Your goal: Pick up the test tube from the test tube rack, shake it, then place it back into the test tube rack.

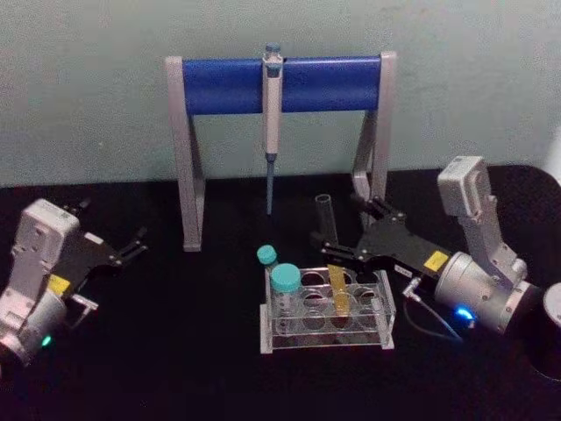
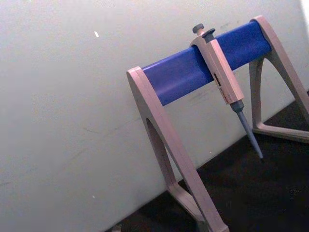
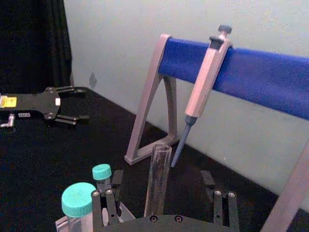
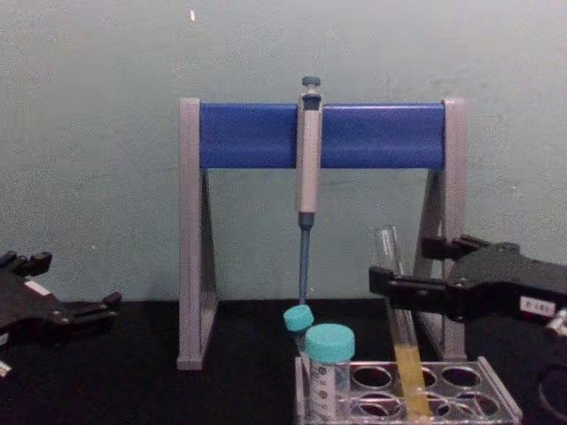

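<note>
I expect the test tube [image 4: 404, 332] to slide out freely and leave the rack behind when I lift, because it leans in a hole wider than itself [image 4: 427, 377].
The test tube [image 1: 329, 237] stands tilted in a front hole of the clear test tube rack [image 1: 387, 333], with yellow liquid in its lower part. My right gripper [image 1: 353, 230] is open, and the tube's upper half sits between its fingers. From the chest the near fingertip [image 4: 383, 284] overlaps the tube [image 4: 391, 257] above the rack [image 4: 499, 397]. In the right wrist view the tube [image 3: 158, 179] rises midway between the spread fingers of that gripper [image 3: 163, 203]. My left gripper [image 1: 131, 246] rests open at the table's left, far from the rack.
Two teal-capped tubes [image 1: 285, 281] stand in the rack's left end. Behind the rack is a tall grey-and-blue stand [image 1: 228, 83] with a pipette [image 1: 273, 114] hanging from it. A dark round object [image 1: 550, 338] sits at the right edge.
</note>
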Available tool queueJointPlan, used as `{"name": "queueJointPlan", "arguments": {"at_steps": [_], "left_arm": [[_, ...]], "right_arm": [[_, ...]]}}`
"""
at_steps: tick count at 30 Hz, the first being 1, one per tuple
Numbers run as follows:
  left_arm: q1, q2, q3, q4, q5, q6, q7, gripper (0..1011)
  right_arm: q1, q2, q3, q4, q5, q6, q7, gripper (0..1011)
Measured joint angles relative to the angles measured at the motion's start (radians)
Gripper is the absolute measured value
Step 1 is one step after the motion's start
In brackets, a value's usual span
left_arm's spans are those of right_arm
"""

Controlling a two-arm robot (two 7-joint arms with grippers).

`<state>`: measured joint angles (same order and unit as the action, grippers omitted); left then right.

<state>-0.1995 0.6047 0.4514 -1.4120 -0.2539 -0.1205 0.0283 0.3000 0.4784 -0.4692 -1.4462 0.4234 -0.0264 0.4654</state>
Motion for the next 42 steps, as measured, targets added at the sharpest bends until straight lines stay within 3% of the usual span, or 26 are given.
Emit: {"name": "queueJointPlan", "arguments": {"at_steps": [14,34,42], "left_arm": [[0.000,0.000,0.000,0.000,0.000,0.000,0.000,1001],[0.000,0.000,0.000,0.000,0.000,0.000,0.000,1002],[0.000,0.000,0.000,0.000,0.000,0.000,0.000,1001]], "right_arm": [[0.024,-0.039,0.003,0.039,-0.018,0.082,0.015,1000],[0.021,-0.043,0.010,0.038,-0.027,0.077,0.016,999],[0.021,-0.042,0.009,0.038,-0.027,0.077,0.016,836]]}}
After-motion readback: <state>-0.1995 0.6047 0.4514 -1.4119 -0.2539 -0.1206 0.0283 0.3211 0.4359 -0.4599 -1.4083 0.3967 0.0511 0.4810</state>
